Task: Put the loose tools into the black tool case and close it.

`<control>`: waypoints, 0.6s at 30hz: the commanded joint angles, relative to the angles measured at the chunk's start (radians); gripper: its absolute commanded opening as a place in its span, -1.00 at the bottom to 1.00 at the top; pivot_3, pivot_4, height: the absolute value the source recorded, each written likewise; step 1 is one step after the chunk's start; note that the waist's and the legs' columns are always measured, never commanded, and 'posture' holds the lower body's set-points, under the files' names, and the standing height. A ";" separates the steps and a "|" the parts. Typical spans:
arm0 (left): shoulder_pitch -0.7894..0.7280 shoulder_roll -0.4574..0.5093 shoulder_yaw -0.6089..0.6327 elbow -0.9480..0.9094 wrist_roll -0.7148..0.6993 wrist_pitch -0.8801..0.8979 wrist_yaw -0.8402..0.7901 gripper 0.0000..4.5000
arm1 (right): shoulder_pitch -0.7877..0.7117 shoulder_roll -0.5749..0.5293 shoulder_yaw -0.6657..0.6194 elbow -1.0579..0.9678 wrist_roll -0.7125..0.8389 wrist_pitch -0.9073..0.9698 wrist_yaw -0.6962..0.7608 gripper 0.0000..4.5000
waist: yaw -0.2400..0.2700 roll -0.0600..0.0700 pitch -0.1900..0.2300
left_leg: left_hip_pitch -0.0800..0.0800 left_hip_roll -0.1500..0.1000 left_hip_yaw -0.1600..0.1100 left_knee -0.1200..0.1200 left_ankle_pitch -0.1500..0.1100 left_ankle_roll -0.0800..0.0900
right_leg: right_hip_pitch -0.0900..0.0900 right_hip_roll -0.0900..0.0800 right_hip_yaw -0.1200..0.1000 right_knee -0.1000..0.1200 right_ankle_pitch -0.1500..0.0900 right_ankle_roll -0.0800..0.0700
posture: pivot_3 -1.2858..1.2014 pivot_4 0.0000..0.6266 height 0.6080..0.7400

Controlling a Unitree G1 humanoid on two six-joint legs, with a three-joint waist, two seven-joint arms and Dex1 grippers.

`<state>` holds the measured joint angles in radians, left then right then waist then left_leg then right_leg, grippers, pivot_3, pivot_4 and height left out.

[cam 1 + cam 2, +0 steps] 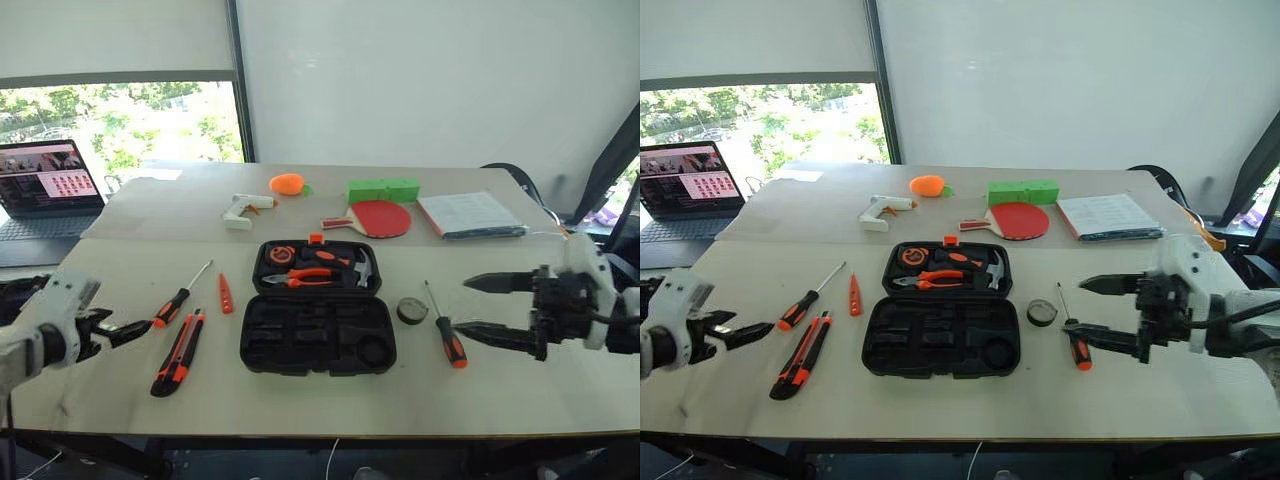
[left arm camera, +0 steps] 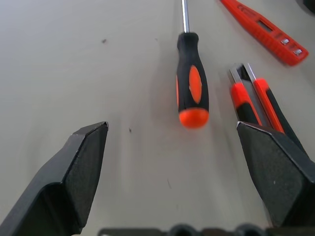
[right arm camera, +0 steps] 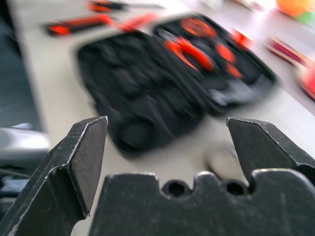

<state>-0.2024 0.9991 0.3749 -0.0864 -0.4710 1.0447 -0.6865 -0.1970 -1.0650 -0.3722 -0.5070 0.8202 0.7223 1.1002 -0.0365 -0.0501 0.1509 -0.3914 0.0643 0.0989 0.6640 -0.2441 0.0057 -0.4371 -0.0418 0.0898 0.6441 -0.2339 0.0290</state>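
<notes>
My left gripper should keep reaching until its fingers are on both sides of the screwdriver's handle (image 1: 173, 305). The screwdriver's orange butt (image 1: 159, 322) points straight between its open fingers, clear of the utility knife.
The black tool case (image 1: 300, 340) lies open at the table's middle, with pliers and other orange tools in its far half. Left of it lie a screwdriver (image 1: 182, 297), a utility knife (image 1: 178, 352) and a small orange pointed piece (image 1: 226, 293). Right of it are a dark tape roll (image 1: 412, 311) and a second screwdriver (image 1: 446, 330). My left gripper (image 1: 130, 325) is open and empty, just left of the screwdriver handle (image 2: 192, 88) and knife (image 2: 256, 101). My right gripper (image 1: 462, 306) hangs open and empty above the right screwdriver, facing the case (image 3: 162, 83).
Across the back of the table sit a white glue gun (image 1: 243, 208), an orange toy (image 1: 288, 184), a green block (image 1: 382, 189), a red paddle (image 1: 375, 217) and a stack of papers (image 1: 470, 213). A laptop (image 1: 45, 190) stands at far left.
</notes>
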 commanded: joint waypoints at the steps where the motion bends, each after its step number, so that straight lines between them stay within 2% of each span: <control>1: -0.120 0.033 -0.134 0.064 0.032 0.032 -0.021 0.99 | -0.056 0.024 0.021 -0.105 0.100 0.027 -0.049 1.00 | 0.000 0.000 0.000 | 0.000 0.000 0.000 0.000 0.000 0.000 | 0.000 0.000 0.000 0.000 0.000 0.000 | 0.03 -0.52 0.94; 4: -0.238 0.025 -0.242 0.147 0.051 0.050 -0.042 0.99 | -0.073 0.046 0.042 -0.142 0.137 0.030 -0.075 1.00 | 0.004 -0.002 0.000 | -0.002 -0.001 -0.001 0.000 0.000 0.000 | -0.001 0.000 -0.001 -0.001 0.000 0.000 | 0.03 -0.52 0.94; 8: -0.384 0.003 -0.421 0.305 0.166 -0.027 -0.066 0.99 | -0.065 0.070 0.050 -0.184 0.187 0.032 -0.105 1.00 | 0.018 -0.002 0.001 | -0.004 -0.002 -0.002 0.000 0.000 0.000 | -0.001 0.000 -0.001 -0.001 0.000 0.000 | 0.03 -0.52 0.94; 15: -0.527 -0.046 -0.536 0.502 0.260 -0.098 -0.124 0.99 | -0.009 0.078 0.037 -0.207 0.194 0.011 -0.134 1.00 | 0.024 -0.003 0.000 | -0.010 -0.002 -0.006 0.005 0.000 0.001 | -0.003 0.000 -0.004 -0.001 0.000 0.000 | 0.03 -0.52 0.94; 18: -0.550 -0.060 -0.558 0.558 0.285 -0.120 -0.155 0.69 | 0.015 0.084 0.028 -0.213 0.191 0.001 -0.146 1.00 | 0.025 -0.003 0.000 | -0.012 -0.002 -0.009 0.009 0.000 0.001 | -0.003 0.000 -0.007 0.001 0.000 0.001 | 0.03 -0.52 0.94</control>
<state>-0.7416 0.9415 -0.1733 0.4454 -0.2126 0.9498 -0.8192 -0.1833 -0.9868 -0.3045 -0.6989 1.0040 0.7481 0.9630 -0.0119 -0.0527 0.1513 -0.4045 0.0626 0.0887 0.6755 -0.2446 0.0070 -0.4401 -0.0423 0.0816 0.6460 -0.2340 0.0296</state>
